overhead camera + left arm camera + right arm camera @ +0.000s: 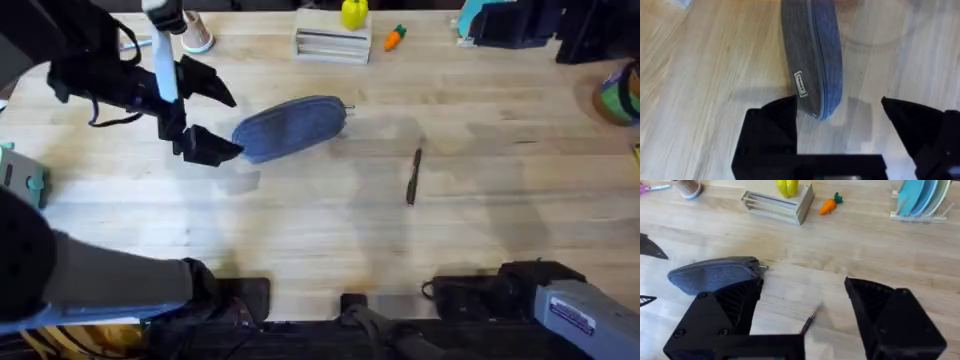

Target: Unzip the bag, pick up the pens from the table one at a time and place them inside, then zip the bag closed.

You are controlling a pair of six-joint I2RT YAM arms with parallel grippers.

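Note:
I expect the bag [290, 128] to open wide along its length when I draw the zipper's pull along, because the zipper seam [820, 55] runs to the bag's end near my left gripper.
The grey-blue bag [290, 127] lies on the table [330, 230] left of centre, its zipper shut and the small metal pull [349, 107] at its right end. My left gripper [226, 118] is open at the bag's left end; in the left wrist view that end of the bag [812, 55] reaches in between the black fingers [772, 130], close to one of them. One dark pen [413, 176] lies alone to the right of the bag. My right gripper [802, 322] is open and empty, high above the table near the front edge, looking toward the pen [807, 324] and the bag [715, 275].
Along the back edge stand a paper cup [195, 35], a wooden rack [333, 42] with a yellow object, a toy carrot [396, 37] and a teal dish rack [480, 20]. A teal item [25, 175] sits at the left edge.

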